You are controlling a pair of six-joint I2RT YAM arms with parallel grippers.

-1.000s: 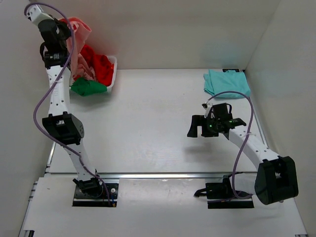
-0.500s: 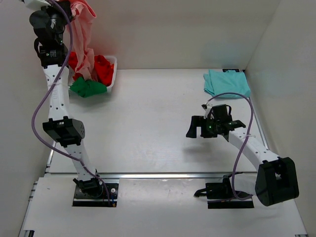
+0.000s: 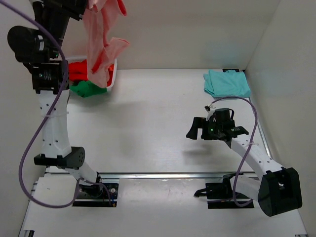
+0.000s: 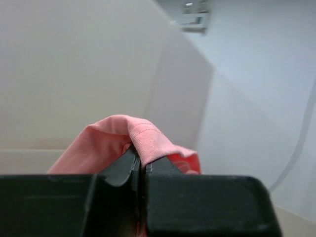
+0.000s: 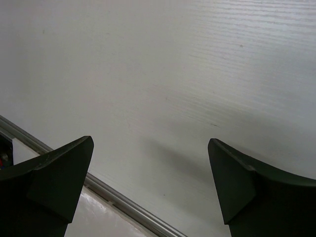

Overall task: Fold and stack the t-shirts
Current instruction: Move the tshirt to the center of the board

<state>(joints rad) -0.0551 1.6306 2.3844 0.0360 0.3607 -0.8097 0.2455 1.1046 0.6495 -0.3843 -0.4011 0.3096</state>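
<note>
The salmon-pink t-shirt [image 3: 101, 47] hangs over the basket, out of the right gripper's reach, so next the left gripper lays the t-shirt's loose end near my right gripper [image 3: 181, 150] first.
My left gripper [image 3: 79, 7] is raised high at the back left, shut on a fold of the salmon-pink t-shirt [image 3: 101, 44], which hangs down with its lower end over the basket. In the left wrist view the jaws [image 4: 139, 157] pinch the pink fabric [image 4: 98, 148]. A red t-shirt [image 3: 78, 70] and a green t-shirt [image 3: 88, 89] lie in the basket. A light teal t-shirt [image 3: 227, 83] lies folded at the back right. My right gripper [image 3: 196, 129] hovers open above bare table, its fingertips [image 5: 64, 173] wide apart with nothing between them.
The white mesh basket [image 3: 114, 73] stands at the back left against the wall. White walls close in the table at the back and on both sides. A metal rail [image 5: 123, 207] runs along the table's near edge.
My left arm has risen and swung right, lifting the salmon-pink t-shirt up out of the basket. The right arm has barely shifted.
</note>
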